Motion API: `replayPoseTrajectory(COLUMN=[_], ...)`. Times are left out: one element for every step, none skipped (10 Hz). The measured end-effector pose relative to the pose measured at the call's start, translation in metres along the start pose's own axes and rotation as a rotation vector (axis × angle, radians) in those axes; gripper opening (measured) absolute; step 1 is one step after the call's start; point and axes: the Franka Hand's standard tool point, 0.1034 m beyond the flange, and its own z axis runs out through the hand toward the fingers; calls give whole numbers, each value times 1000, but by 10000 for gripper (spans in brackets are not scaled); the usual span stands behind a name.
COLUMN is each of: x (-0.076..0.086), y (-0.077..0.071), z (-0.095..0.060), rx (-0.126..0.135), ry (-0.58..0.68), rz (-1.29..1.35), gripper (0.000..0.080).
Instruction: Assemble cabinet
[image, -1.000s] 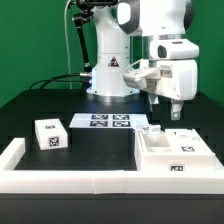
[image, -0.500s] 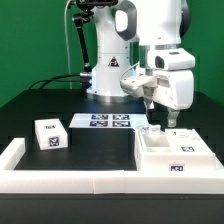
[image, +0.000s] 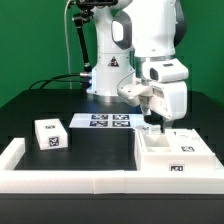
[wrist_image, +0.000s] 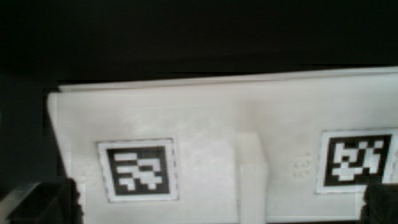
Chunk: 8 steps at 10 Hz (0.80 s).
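Observation:
The white cabinet body (image: 176, 154) is lying flat with its tagged top (image: 187, 148) facing up, so the tagged top will turn to the front when I tip the body upright.
The white cabinet body (image: 176, 158) sits on the black table at the exterior view's right, with a tag on its front face and smaller white pieces on its top. My gripper (image: 156, 124) hangs just above its rear edge. In the wrist view the white tagged top of the cabinet (wrist_image: 231, 120) fills the frame, with two tags on it. The two dark fingertips (wrist_image: 64, 200) stand wide apart at the frame's edge, and my gripper (wrist_image: 224, 204) is open with nothing between them. A smaller white tagged block (image: 50, 134) lies apart at the exterior view's left.
The marker board (image: 105, 121) lies flat in front of the robot's base (image: 105, 78). A low white rim (image: 14, 160) edges the black table at the front and left. Cables trail behind at the left.
The gripper has moved toward the exterior view's left and down, closer to the cabinet body's top. The parts on the table have not moved.

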Motion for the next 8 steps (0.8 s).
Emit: replayPoseTrajectory(x=[0, 1, 1, 1, 1, 1, 1, 1], y=[-2, -2, -3, -4, -5, -6, -6, -6], z=[2, 3, 4, 5, 7, 8, 8, 8], rx=[5, 7, 9, 11, 15, 17, 17, 17], ry=[3, 4, 5, 7, 9, 10, 10, 10], rz=[5, 5, 5, 6, 7, 8, 8, 9], gripper=[797, 797, 662, 525, 388, 388, 178, 66])
